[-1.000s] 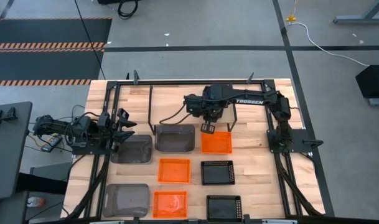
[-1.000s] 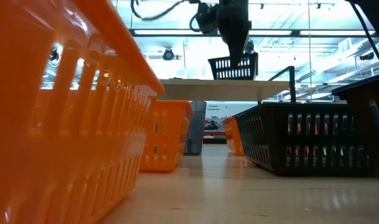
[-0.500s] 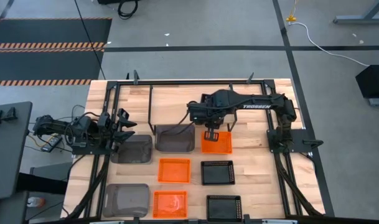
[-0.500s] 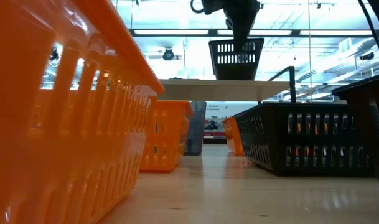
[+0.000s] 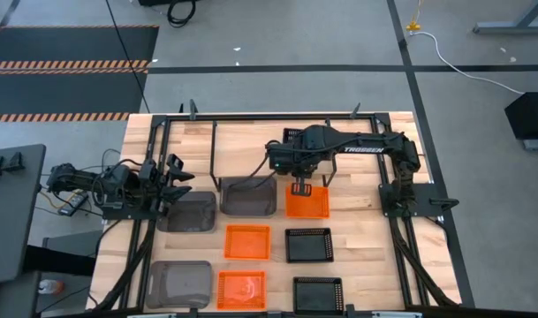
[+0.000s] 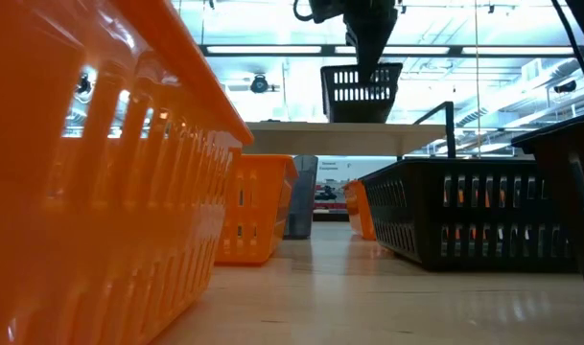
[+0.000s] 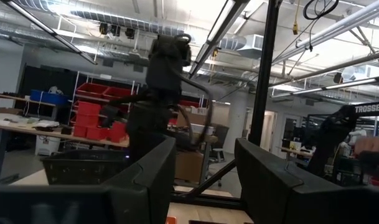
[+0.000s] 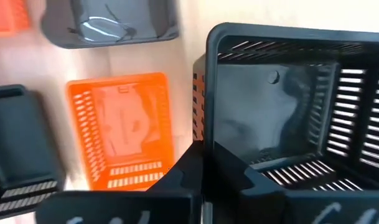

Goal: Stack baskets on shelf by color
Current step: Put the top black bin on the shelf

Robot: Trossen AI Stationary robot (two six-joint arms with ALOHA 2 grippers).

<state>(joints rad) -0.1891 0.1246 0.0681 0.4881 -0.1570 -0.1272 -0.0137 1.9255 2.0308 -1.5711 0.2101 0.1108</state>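
The robot's right gripper should bring the black basket back to the shelf's end by the bracket before lowering it, because the basket hangs too far toward the shelf's middle.
My right gripper is shut on a black mesh basket and carries it above the pale board of the shelf. The right wrist view shows this basket close up. The shelf stands at the table's far side. My left gripper is open at the table's left side, beside a grey basket, and its fingers touch nothing. Other baskets rest flat on the table: grey, orange, orange and black. My right gripper holds the black basket by one side wall. One finger is inside the basket and the other is outside. The fingers come from above, pointing down. The basket hangs below them, lifted clear, about level above the shelf board.
Three more baskets sit along the near edge: grey, orange and black. Black arm mounts and frame rails run along both sides of the table. An orange basket wall fills the left of the low view.
My right gripper has risen a little with the black basket, which is still above the shelf board. The basket hung tilted a second ago and now hangs about level.
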